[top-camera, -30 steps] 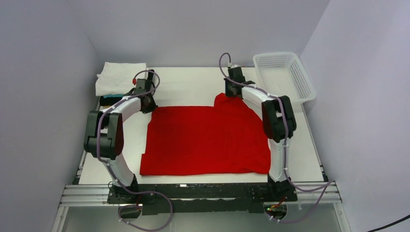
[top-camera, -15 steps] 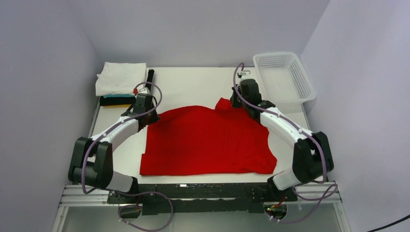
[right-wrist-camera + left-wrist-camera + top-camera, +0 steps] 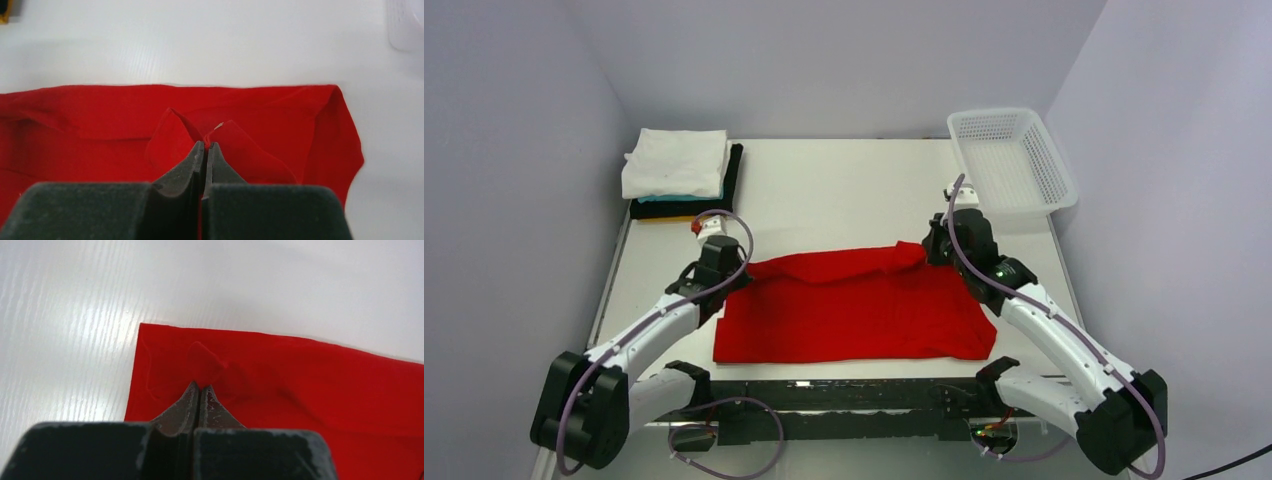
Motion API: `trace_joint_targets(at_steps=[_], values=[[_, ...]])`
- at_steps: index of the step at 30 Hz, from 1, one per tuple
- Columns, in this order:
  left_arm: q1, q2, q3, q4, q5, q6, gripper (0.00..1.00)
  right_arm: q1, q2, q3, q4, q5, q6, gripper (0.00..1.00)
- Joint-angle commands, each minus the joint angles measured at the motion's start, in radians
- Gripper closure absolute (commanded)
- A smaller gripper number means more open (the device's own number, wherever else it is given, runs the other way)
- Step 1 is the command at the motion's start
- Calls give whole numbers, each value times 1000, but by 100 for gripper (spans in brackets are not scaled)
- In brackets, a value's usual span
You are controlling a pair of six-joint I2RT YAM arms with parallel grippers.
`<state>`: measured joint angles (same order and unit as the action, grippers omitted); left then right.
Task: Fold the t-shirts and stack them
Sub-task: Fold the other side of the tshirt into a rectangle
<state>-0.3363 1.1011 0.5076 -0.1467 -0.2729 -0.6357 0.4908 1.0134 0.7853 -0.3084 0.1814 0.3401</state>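
My right gripper should keep pulling the cloth toward the t-shirt's near edge [image 3: 909, 357] and let go there, because the red t-shirt's far fold [image 3: 839, 257] runs smoothly past both grippers.
The red t-shirt [image 3: 854, 310] lies near the table's front, its far edge lifted and drawn toward me over the lower part. My left gripper [image 3: 724, 275] is shut on the shirt's far left corner; in the left wrist view [image 3: 200, 387] the fingers pinch red cloth [image 3: 300, 390]. My right gripper [image 3: 936, 250] is shut on the far right corner; in the right wrist view [image 3: 205, 145] red cloth [image 3: 100, 120] sits between the fingers. A stack of folded shirts, white [image 3: 674, 163] on top with teal, black and yellow-orange edges below, stands at the far left.
A white mesh basket [image 3: 1009, 160] stands at the far right corner of the table [image 3: 844, 190]. The stack of folded shirts is close behind my left arm.
Both grippers have pulled the shirt's far edge toward the near side, folding the shirt over itself. Both arms have drawn back from the far part of the table.
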Motion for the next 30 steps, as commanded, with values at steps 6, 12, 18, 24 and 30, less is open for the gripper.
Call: trace_joint_targets(at_steps=[6, 12, 18, 24, 30], values=[[-28, -182, -107, 36, -46, -74, 100, 6, -145, -33, -197, 52, 49, 100], [-34, -263, -144, 12, -40, -94, 100, 6, -175, -22, -250, 41, 67, 100], [-35, -311, -167, -25, -30, -103, 100, 7, -199, -14, -308, 28, 82, 100], [-35, -331, -210, -6, -16, -113, 100, 8, -213, -39, -330, 17, 98, 100], [-35, -288, -238, 45, -27, -155, 97, 7, -153, -98, -280, -12, 124, 99]])
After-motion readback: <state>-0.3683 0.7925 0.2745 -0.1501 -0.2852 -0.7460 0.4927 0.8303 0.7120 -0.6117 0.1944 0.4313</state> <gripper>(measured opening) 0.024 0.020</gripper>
